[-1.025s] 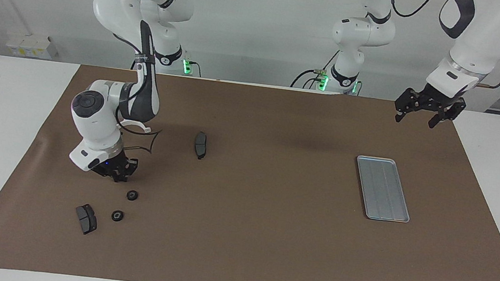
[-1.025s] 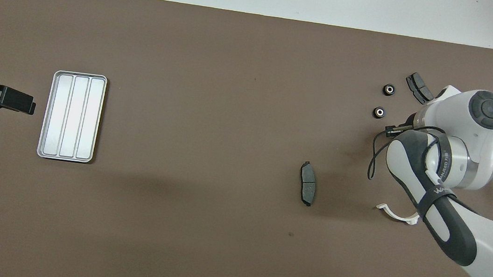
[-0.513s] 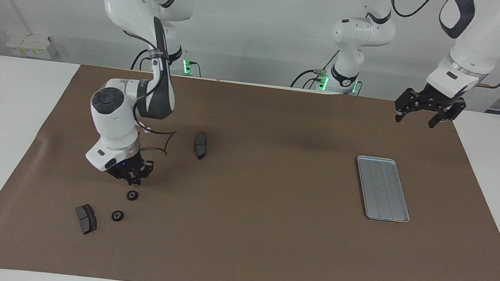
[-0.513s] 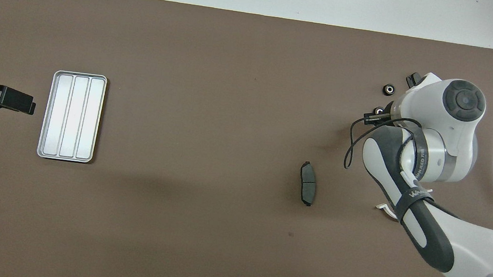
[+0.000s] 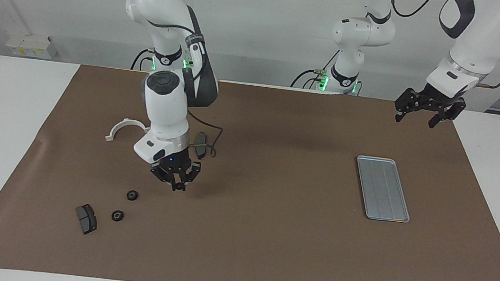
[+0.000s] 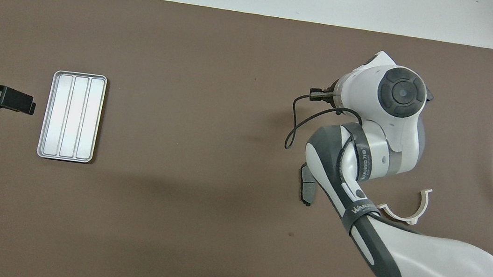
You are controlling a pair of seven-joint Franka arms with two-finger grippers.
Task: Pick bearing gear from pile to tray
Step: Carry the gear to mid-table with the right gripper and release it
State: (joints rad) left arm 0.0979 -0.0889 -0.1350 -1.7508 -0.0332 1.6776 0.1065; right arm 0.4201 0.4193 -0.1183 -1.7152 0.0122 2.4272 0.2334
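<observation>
My right gripper holds the gear in its fingertips [image 5: 180,186] and the mat's middle [image 6: 209,125] is clear, so it should keep heading toward the tray and release the gear midway.
The pile lies toward the right arm's end of the mat. It holds two small black gears [image 5: 132,195] [image 5: 117,215], a dark brake pad [image 5: 86,218] beside them, a second brake pad [image 5: 201,144] nearer the robots, and a white half-ring [image 5: 125,127]. My right gripper [image 5: 175,183] hangs above bare mat, between the gears and the second pad and clear of both. The silver ridged tray [image 5: 382,189] lies toward the left arm's end and has nothing in it. My left gripper [image 5: 417,114] waits open in the air, at the tray's end of the mat and about as far from the robots as the tray.
In the overhead view my right arm covers both gears and its own gripper. The tray [image 6: 71,116], the half-ring [image 6: 412,214], part of the second brake pad [image 6: 306,190] and my left gripper [image 6: 16,101] show there. The brown mat [image 5: 266,238] covers the table.
My right gripper has moved from beside the gears toward the middle of the table, uncovering the half-ring. Both gears and the pads lie where they were. The left arm has not moved.
</observation>
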